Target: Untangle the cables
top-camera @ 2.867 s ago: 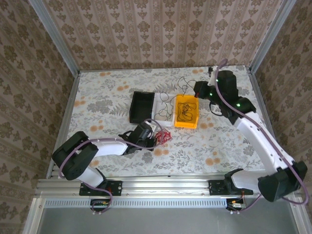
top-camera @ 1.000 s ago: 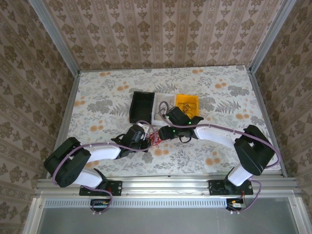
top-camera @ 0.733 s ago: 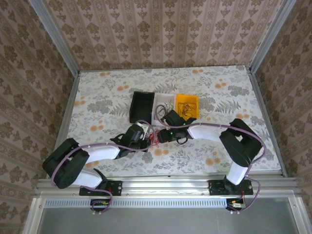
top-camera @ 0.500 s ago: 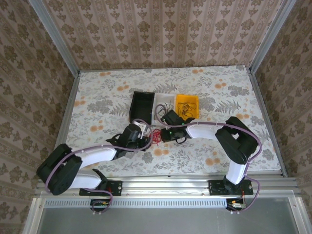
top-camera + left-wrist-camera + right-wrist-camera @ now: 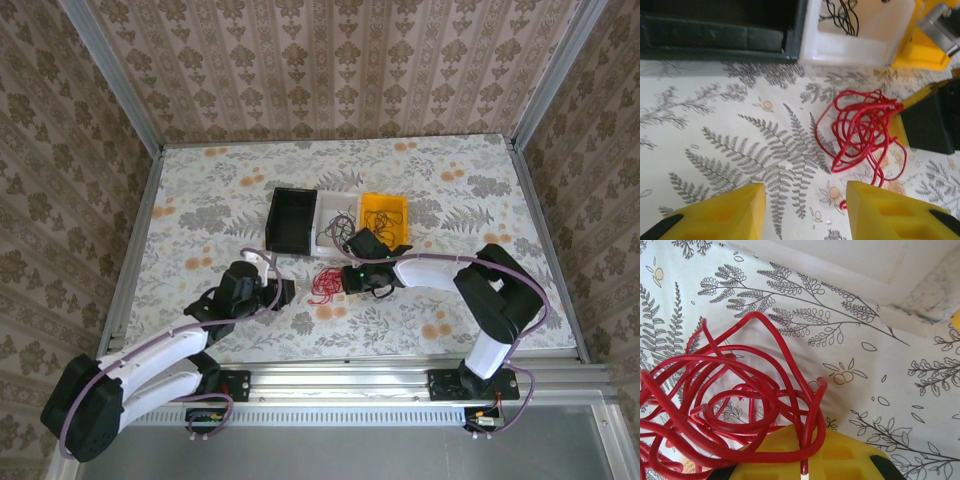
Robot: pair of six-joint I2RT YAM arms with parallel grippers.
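Observation:
The red cable (image 5: pixel 852 122) will keep its bends in the air when I lift it, because loose loops at the tangle's edge (image 5: pixel 819 136) hold wide, round curves.
A tangle of red cables (image 5: pixel 324 284) lies on the floral table in front of the bins. My right gripper (image 5: pixel 347 281) sits at its right edge, and in the right wrist view this gripper (image 5: pixel 805 452) is shut, with a strand of the red cables (image 5: pixel 725 400) pinched in the slit between its yellow fingers. My left gripper (image 5: pixel 285 293) stands open to the left of the tangle, a short gap away. In the left wrist view that gripper (image 5: pixel 805 212) holds nothing, and the red cables (image 5: pixel 860 127) lie ahead to the right. Thin black cables (image 5: pixel 842 12) rest in the white bin.
Three bins stand in a row just behind the tangle: a black bin (image 5: pixel 290 220), a white bin (image 5: pixel 328 212) and a yellow bin (image 5: pixel 383 207) holding more black wires. Open table lies to the left and right of them.
My right arm swung from the yellow bin down to the red tangle and shut on a strand. My left gripper let go of the tangle and drew back to the left.

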